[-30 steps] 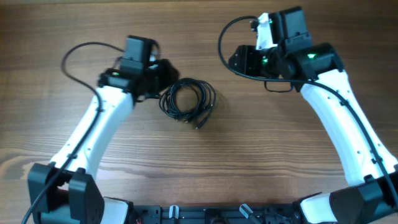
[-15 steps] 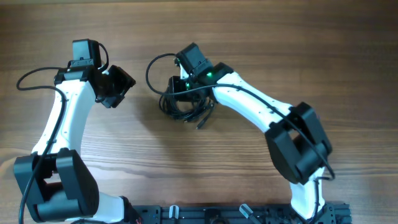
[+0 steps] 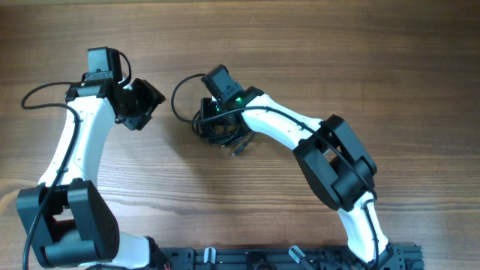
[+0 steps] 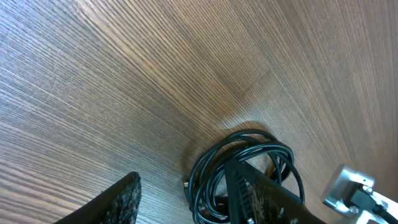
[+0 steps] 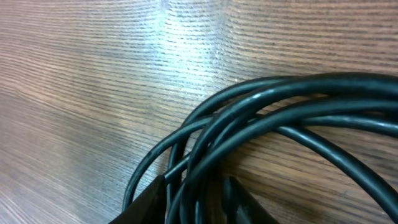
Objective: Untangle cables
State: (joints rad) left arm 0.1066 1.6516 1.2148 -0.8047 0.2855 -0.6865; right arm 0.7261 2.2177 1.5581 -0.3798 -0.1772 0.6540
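The robot's right gripper is closing on several crossed strands (image 5: 214,134) of the tight coil, so next the left gripper grabs the coil's other strands (image 3: 217,138) and draws them away from the right gripper.
The cables (image 3: 238,129) are thin black cords in one small coil at the middle of the wooden table, with a plug end (image 3: 238,151) sticking out at the front. My right gripper (image 3: 211,118) is down on the coil's left side. In the right wrist view its fingers (image 5: 198,200) are closed around several strands of the cables (image 5: 280,106). My left gripper (image 3: 147,105) is open and empty, to the left of the coil and apart from it. In the left wrist view its fingers (image 4: 186,202) are wide apart, with the coil (image 4: 273,149) ahead of them.
The table top (image 3: 315,45) is bare wood. The right arm (image 3: 300,131) stretches across the middle toward the coil. Part of it shows at the lower right of the left wrist view (image 4: 348,186). Thick arm cables loop near both wrists.
My right arm has swung from the far right across to the coil and settled onto its left side. My left gripper has drawn back to the left, away from the coil.
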